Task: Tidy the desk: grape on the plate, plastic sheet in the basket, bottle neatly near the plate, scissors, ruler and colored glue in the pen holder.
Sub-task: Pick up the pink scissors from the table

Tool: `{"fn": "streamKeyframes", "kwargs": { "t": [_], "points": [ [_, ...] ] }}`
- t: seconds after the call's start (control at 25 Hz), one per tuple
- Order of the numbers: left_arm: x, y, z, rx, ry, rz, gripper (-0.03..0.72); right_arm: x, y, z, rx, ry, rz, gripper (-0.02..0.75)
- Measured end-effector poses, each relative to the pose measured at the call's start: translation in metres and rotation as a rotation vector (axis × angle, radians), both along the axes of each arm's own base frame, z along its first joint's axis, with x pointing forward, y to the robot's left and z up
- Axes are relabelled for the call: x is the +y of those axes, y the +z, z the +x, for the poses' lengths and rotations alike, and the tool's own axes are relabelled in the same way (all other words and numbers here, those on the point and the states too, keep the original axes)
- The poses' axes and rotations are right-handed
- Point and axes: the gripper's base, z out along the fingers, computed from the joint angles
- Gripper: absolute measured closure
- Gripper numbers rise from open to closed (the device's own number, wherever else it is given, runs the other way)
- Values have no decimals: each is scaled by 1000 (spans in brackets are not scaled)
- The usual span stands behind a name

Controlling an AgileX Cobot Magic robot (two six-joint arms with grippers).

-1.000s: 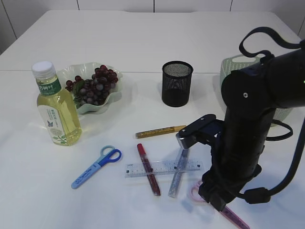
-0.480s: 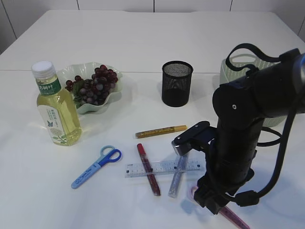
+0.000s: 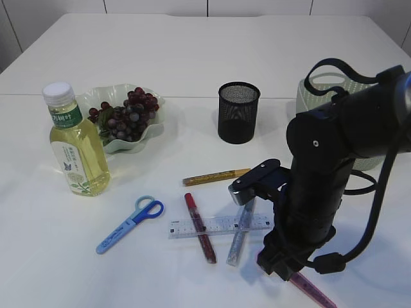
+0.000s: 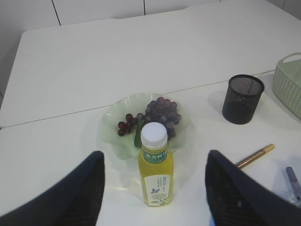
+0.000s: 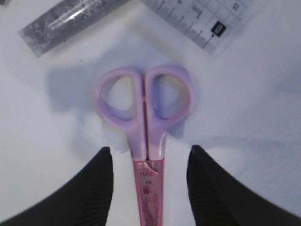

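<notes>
The pink scissors (image 3: 312, 290) will lean against the pen holder's rim when the robot lowers them in, because the pen holder's opening (image 3: 239, 92) is much wider than the slim blade cover.
Pink scissors (image 5: 148, 141) lie flat on the table, handles away from me. My right gripper (image 5: 149, 162) is open and low over them, a finger on each side of the blades with gaps between. In the exterior view that gripper (image 3: 277, 264) hides the handles; only the pink blade cover (image 3: 311, 292) shows. My left gripper (image 4: 153, 162) is open, high above the bottle (image 4: 155, 172), and holds nothing. The bottle (image 3: 76, 144) stands beside the plate (image 3: 90, 99) with the grapes (image 3: 128, 115). Blue scissors (image 3: 128, 224), ruler (image 3: 218, 226), red (image 3: 200, 228), silver (image 3: 239, 237) and gold glue (image 3: 216, 176) lie on the table. No plastic sheet is in view.
The black mesh pen holder (image 3: 238, 111) stands upright behind the glue sticks. A green basket (image 3: 308, 96) at the right is mostly hidden by my right arm. The ruler lies across the red and silver glue sticks.
My right arm has shifted left and lower, and the pink scissors' handles have gone out of sight under it. Everything else on the table stays put.
</notes>
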Motion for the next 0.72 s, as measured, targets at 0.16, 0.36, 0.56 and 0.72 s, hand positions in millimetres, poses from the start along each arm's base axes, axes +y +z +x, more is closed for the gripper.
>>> {"fn": "streamKeyframes", "kwargs": {
  "t": [0.16,0.36,0.56,0.72],
  "points": [
    [0,0,0,0,0,0,203,0,0,0,5,-5,4,339],
    [0,0,0,0,0,0,203,1,0,-1,15,-11,6,342],
    [0,0,0,0,0,0,203,-1,-3,-5,32,-12,-1,342],
    [0,0,0,0,0,0,211,-4,-7,-9,39,-4,-6,342]
  ]
}}
